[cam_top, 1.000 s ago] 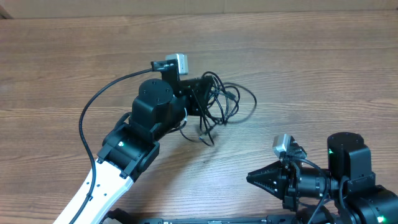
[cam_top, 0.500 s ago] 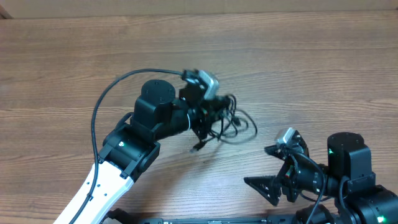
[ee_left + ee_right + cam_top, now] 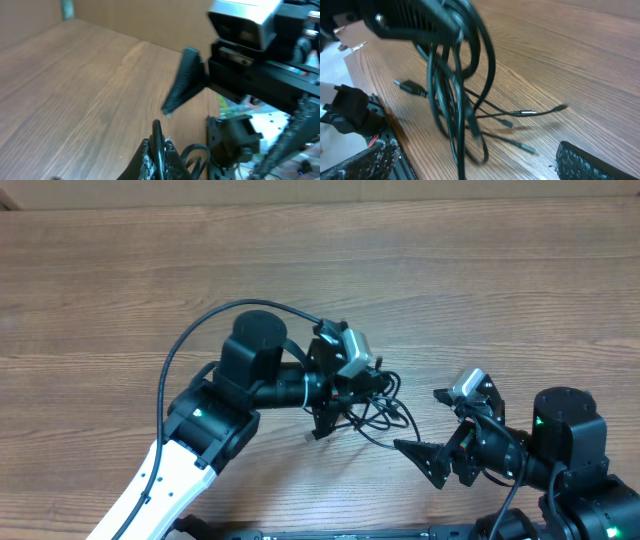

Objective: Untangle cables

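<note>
The knotted bundle [image 3: 377,398] is short of my right gripper's open fingers, so next my left gripper moves it closer to let my right gripper grip the hanging loops [image 3: 400,418].
The cables [image 3: 372,408] are a knotted bundle of thin black cords, hanging from my left gripper [image 3: 372,388] just above the wooden table. In the left wrist view the left gripper [image 3: 159,150] is shut on one cord [image 3: 157,135], which stands up between its fingertips. My right gripper [image 3: 428,428] stands open just right of the bundle, pointing at it. From the right wrist, the cables [image 3: 454,85] dangle in loops between the wide-spread fingers [image 3: 585,162], with plug tips [image 3: 520,113] trailing on the wood.
The wooden table [image 3: 120,280] stretches left and back to a cardboard wall [image 3: 125,15]. Its front edge [image 3: 375,95] with dark frame parts lies close to the hanging loops. A thick black arm wire [image 3: 190,340] arcs over the left arm.
My left gripper has lifted the bundle and carried it right and nearer, turning toward the right arm. The right gripper has opened wide and moved up toward the bundle.
</note>
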Controlling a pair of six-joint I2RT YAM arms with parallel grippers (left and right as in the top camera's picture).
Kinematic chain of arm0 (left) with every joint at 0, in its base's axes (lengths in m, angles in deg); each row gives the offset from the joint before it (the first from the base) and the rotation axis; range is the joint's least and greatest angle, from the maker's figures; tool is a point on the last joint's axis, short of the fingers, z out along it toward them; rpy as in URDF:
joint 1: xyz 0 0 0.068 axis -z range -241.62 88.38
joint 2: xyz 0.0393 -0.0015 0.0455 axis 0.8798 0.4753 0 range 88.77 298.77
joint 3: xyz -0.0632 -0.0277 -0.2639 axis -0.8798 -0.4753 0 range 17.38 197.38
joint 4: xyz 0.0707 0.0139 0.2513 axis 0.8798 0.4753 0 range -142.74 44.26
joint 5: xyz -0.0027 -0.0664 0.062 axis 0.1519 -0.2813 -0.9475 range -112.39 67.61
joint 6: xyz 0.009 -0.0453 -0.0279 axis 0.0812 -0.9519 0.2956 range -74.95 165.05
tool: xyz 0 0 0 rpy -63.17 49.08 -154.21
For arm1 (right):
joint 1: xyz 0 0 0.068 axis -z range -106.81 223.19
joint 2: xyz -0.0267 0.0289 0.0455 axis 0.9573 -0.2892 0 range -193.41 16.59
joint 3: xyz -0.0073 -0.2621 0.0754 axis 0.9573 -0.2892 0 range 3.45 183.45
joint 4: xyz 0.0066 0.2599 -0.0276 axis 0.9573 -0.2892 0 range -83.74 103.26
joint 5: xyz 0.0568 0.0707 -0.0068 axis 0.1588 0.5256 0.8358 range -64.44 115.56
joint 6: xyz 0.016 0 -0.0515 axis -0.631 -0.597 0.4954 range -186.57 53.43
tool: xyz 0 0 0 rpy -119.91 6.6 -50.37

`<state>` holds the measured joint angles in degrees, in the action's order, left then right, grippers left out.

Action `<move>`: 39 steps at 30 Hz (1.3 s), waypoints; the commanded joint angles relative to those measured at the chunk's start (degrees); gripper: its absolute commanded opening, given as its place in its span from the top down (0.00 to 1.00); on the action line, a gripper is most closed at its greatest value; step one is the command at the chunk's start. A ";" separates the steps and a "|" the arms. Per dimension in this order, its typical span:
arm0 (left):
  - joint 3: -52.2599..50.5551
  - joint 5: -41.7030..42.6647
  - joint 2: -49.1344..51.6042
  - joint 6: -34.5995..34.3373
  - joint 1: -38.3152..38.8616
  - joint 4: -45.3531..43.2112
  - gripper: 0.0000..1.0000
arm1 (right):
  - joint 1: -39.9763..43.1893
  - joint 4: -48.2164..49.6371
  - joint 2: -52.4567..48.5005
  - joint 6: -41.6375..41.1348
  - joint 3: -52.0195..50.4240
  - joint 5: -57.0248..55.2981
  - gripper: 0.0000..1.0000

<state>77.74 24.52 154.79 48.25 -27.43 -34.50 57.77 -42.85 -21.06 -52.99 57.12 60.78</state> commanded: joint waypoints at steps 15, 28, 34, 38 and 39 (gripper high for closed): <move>0.52 -11.58 1.86 -15.15 2.64 -3.87 0.96 | -0.28 1.66 0.31 0.50 1.14 18.97 0.15; 0.52 -5.11 2.97 -18.58 4.87 -9.29 0.96 | -0.28 1.62 0.28 0.42 1.14 13.90 0.07; 0.52 -6.67 2.97 -15.74 4.83 -6.82 0.96 | -0.26 1.90 0.31 0.42 1.14 10.43 0.04; 0.52 -9.38 2.97 -13.42 4.83 -2.82 0.96 | -0.26 3.52 0.31 -0.04 1.16 6.08 0.00; 0.52 -9.35 2.97 -13.44 4.83 -2.84 0.96 | -0.26 3.56 0.31 -0.04 1.16 4.31 0.00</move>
<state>77.74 15.85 157.80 32.58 -22.90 -37.11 57.77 -39.82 -21.06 -52.83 57.12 70.03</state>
